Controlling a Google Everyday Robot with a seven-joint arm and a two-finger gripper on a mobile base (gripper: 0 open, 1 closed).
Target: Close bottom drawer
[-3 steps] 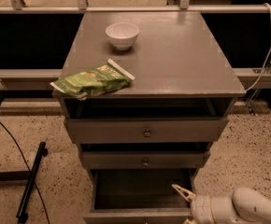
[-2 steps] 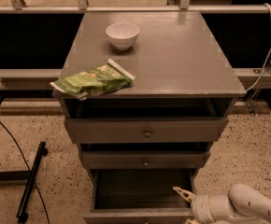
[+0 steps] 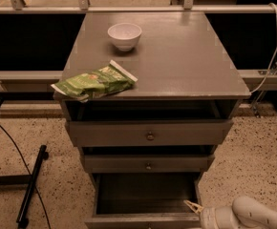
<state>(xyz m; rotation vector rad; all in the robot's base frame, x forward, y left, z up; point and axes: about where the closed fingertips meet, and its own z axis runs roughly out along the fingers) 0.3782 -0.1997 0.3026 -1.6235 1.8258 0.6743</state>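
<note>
The bottom drawer [image 3: 143, 221] will slide straight in under the middle drawer when I push the bottom drawer's front, because both sides [image 3: 95, 195] run squarely back beneath the middle drawer.
The bottom drawer [image 3: 143, 219] is pulled out at the foot of the grey-brown cabinet, its dark inside showing; its front lies at the lower edge of the view and its knob is only just in view. The middle drawer [image 3: 148, 163] and the top drawer [image 3: 148, 133] above it each show a small round knob. My gripper [image 3: 192, 207] is at the drawer's front right corner, on a white arm coming in from the lower right.
On the cabinet top [image 3: 176, 56] stand a white bowl [image 3: 124, 35] at the back and a green snack bag [image 3: 94, 83] overhanging the front left edge. A black stand and cable [image 3: 28, 190] lie on the speckled floor at left. A white cable [image 3: 272, 46] hangs at right.
The arm and gripper have moved down near the drawer's right front corner. The drawer stands open as before.
</note>
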